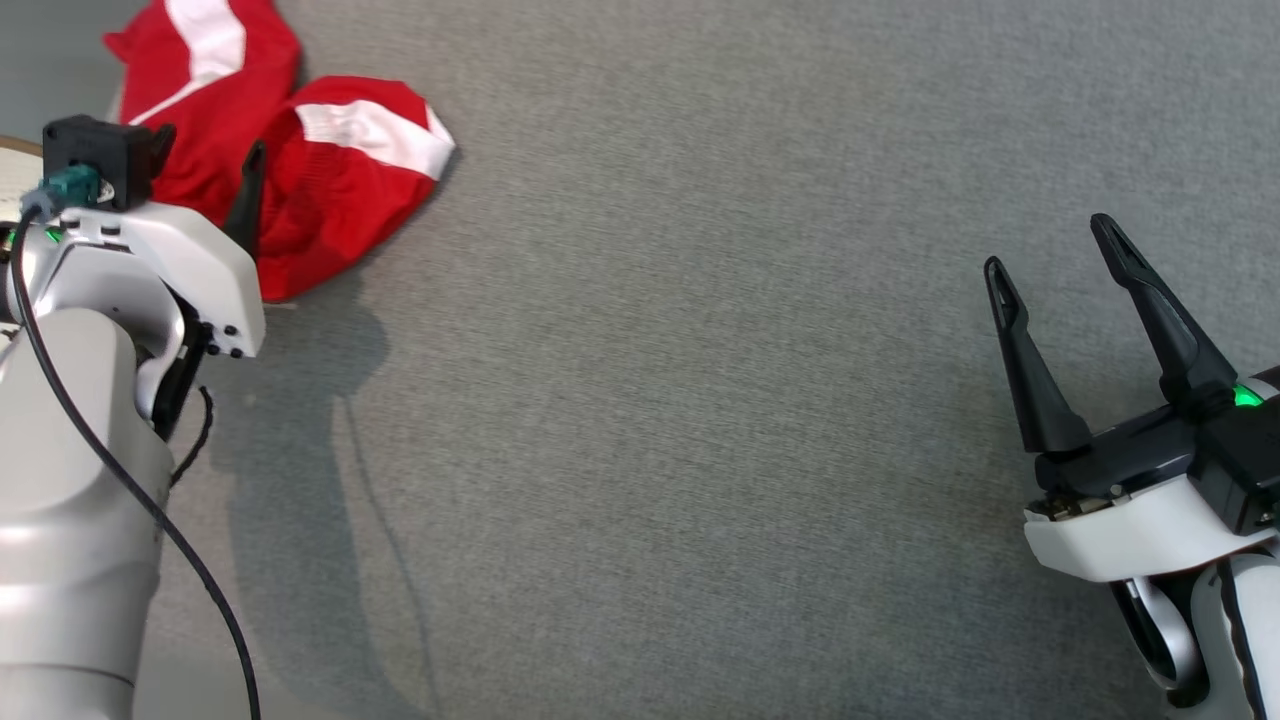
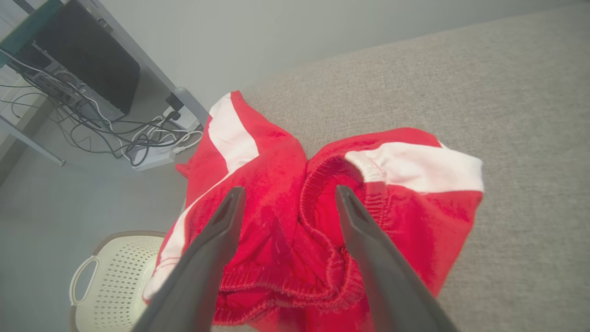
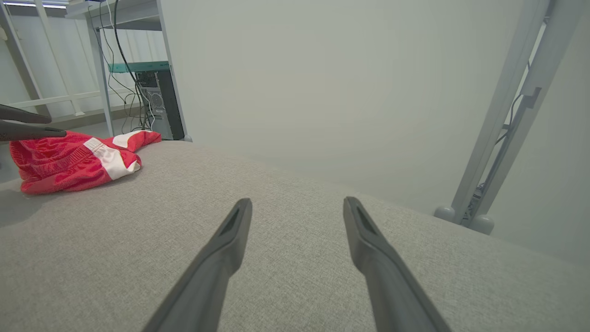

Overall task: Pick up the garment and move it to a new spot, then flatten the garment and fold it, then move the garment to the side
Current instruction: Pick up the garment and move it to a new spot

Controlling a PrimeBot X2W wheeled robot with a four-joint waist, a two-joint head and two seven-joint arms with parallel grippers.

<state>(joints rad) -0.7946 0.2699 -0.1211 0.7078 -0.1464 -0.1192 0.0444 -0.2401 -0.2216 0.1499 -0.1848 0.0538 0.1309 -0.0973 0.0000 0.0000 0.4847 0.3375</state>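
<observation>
The garment's ribbed waistband point(image 2: 330, 265) curves around a hollow among loose folds, so the garment will hang in a droopy heap with its waist wide open when I lift it.
The garment point(image 1: 340, 190) is a red piece with white stripes, crumpled in a heap at the far left corner of the grey cloth-covered table point(image 1: 700, 350). My left gripper point(image 1: 210, 145) hovers just over it, open. In the left wrist view the left gripper point(image 2: 289, 191) has its two fingers spread above the bunched ribbed waistband of the garment point(image 2: 415, 207), with nothing pinched between them. Low at the right, my right gripper point(image 1: 1050, 243) stands open over bare table, far from the garment. In the right wrist view the right gripper point(image 3: 297, 203) is empty, and the garment point(image 3: 69, 161) lies at the left.
Beyond the table's left edge, a cream perforated basket point(image 2: 115, 272) stands on the floor. A computer tower point(image 2: 92, 60) with tangled cables point(image 2: 147, 143) sits under a desk nearby. A metal frame post point(image 3: 502, 115) rises past the table's far right edge.
</observation>
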